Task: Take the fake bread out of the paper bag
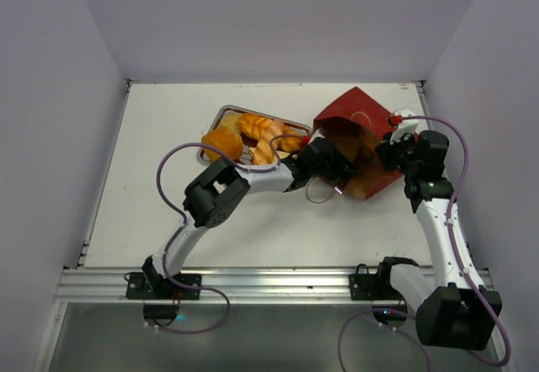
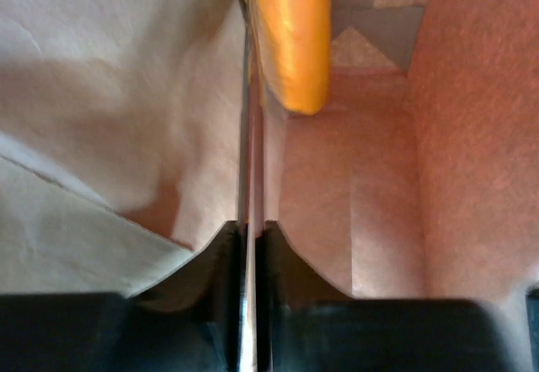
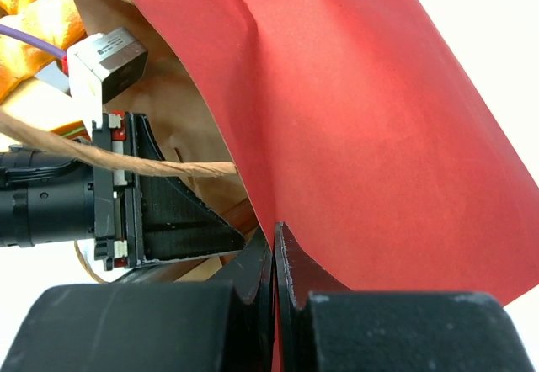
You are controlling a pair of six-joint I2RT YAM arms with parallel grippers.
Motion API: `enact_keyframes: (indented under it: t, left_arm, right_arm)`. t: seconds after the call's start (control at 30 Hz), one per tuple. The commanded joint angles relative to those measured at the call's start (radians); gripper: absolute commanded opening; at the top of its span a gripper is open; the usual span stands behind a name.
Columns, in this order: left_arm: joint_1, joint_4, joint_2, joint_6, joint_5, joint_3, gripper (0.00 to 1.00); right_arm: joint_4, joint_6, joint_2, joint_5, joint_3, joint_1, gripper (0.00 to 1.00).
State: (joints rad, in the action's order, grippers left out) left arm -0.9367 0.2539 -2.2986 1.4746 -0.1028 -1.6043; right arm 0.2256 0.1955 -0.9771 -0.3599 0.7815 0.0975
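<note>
The fingers of my left gripper meet next to the fake bread [image 2: 295,35]. I should open them and work them around its near end [image 2: 305,93] before I pull the bread out.
The paper bag [image 1: 358,140] lies on its side right of centre, red outside, with its brown mouth facing left. My left gripper [image 1: 337,166] reaches into the mouth. In the left wrist view its jaws are shut, and a long, paper-thin shape [image 2: 251,225] is seen edge-on there; I cannot tell whether it is a fold of the bag. A glossy orange long roll [image 2: 295,35] of fake bread lies deeper inside, just right of that shape. My right gripper [image 1: 390,149] is shut on the edge of the red bag wall [image 3: 354,111], with its fingertips [image 3: 274,229] pinching the paper.
A metal tray [image 1: 226,111] behind and left of the bag holds several orange bread pieces [image 1: 257,128], which also show in the right wrist view [image 3: 34,10]. The bag's string handle [image 1: 318,193] loops onto the table. The left gripper's finger [image 3: 168,212] sits close to my right jaws.
</note>
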Motion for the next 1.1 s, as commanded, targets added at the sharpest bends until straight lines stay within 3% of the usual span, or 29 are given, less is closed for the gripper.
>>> enact_keyframes:
  t: [0.0,0.13,0.37,0.4,0.53,0.63,1.07]
  left_arm:
    - [-0.002,0.015,-0.019,-0.01,0.034,-0.036,0.14]
    - [-0.002,0.027,-0.002,-0.026,0.034,-0.016,0.05]
    - [-0.002,0.053,0.056,-0.053,0.043,0.058,0.0]
    - [-0.002,0.076,0.074,-0.053,0.037,0.07,0.01]
    - [-0.002,0.105,0.11,-0.043,0.032,0.127,0.28]
    - [-0.002,0.105,0.113,-0.037,0.032,0.124,0.39]
    - [0.001,0.102,0.033,0.01,0.028,0.03,0.46]
  right_arm:
    - [-0.011,-0.005,0.003,-0.042,0.012,-0.001,0.01]
    - [-0.012,-0.005,0.003,-0.04,0.01,-0.001,0.01]
    - [-0.008,-0.002,0.006,-0.036,0.01,0.001,0.01]
    - [-0.008,-0.002,0.005,-0.036,0.01,0.001,0.01]
    - [-0.009,-0.001,0.002,-0.033,0.01,0.001,0.01]
    - [-0.009,-0.001,0.0,-0.033,0.01,-0.001,0.01]
    - [-0.011,0.002,-0.005,-0.033,0.007,-0.001,0.01]
